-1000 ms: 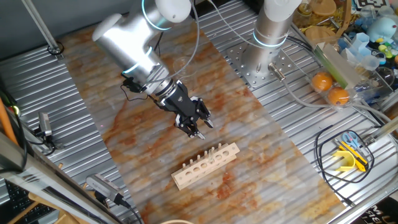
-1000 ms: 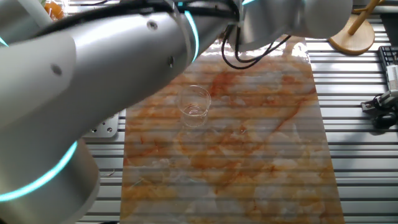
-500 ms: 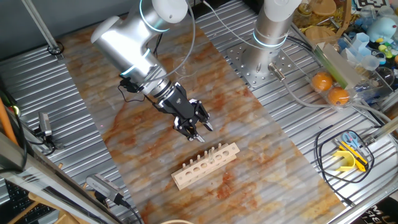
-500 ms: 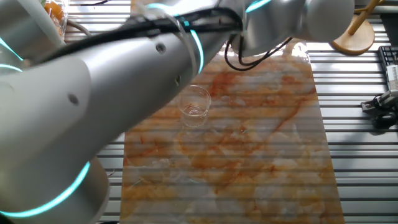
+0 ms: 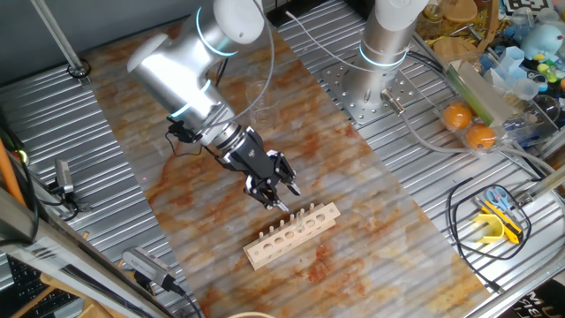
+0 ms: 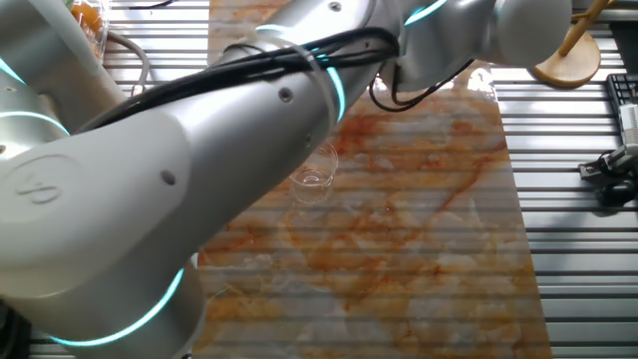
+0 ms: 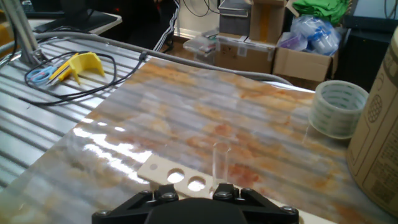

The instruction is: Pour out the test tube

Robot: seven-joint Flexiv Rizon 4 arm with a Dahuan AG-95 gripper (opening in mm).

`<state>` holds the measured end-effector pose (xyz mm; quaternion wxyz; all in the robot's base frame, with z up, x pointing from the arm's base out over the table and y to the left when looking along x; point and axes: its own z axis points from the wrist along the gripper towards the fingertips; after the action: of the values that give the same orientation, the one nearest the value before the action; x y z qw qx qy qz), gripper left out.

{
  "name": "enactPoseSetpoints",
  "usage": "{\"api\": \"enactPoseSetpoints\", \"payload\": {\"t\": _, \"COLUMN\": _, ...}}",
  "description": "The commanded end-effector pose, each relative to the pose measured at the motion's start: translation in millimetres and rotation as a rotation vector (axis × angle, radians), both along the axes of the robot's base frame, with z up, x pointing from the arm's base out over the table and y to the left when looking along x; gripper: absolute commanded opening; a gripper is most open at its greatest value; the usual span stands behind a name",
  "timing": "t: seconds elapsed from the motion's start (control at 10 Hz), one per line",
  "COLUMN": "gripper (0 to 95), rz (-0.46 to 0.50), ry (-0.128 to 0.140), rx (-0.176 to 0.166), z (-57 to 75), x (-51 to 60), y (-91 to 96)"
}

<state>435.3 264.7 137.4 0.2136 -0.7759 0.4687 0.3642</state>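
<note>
I expect the rack (image 5: 292, 236) to shift and turn a little when I pull out the test tube, since it stands in a hole (image 7: 220, 178) of that loose rack.
The test tube (image 7: 221, 163) is a thin clear glass tube standing upright in a hole of the pale wooden rack (image 7: 166, 175). In one fixed view the rack (image 5: 291, 235) lies on the marbled mat, and I can faintly make the tube out there. My gripper (image 5: 282, 196) hangs tilted just above and left of the rack's middle. Its fingers stand apart and hold nothing. In the hand view only its black body (image 7: 193, 210) shows at the bottom edge, right behind the tube. The clear beaker (image 6: 315, 177) stands on the mat, half hidden by my arm.
A roll of tape (image 7: 339, 109) and a cardboard box (image 7: 380, 137) stand to the right in the hand view. A yellow tool with cables (image 5: 496, 221) lies on the ribbed table. The arm's base (image 5: 381, 75), oranges (image 5: 468, 124) and clutter are at the back right.
My gripper has come down and slightly left, closer to the rack. My arm now covers more of the other fixed view, partly hiding the beaker.
</note>
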Motion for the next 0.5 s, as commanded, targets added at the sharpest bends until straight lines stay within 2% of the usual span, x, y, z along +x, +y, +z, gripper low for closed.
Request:
{"api": "enactPoseSetpoints", "payload": {"t": 0.1, "gripper": 38.0, "rz": -0.007, "ry": 0.001, "rx": -0.001, "z": 0.7, "x": -1.8, "y": -0.7}}
{"api": "enactPoseSetpoints", "payload": {"t": 0.3, "gripper": 38.0, "rz": -0.016, "ry": 0.019, "rx": 0.025, "z": 1.2, "x": -1.5, "y": 0.3}}
{"api": "enactPoseSetpoints", "payload": {"t": 0.5, "gripper": 38.0, "rz": -0.038, "ry": 0.022, "rx": 0.034, "z": 2.5, "x": -0.7, "y": 2.8}}
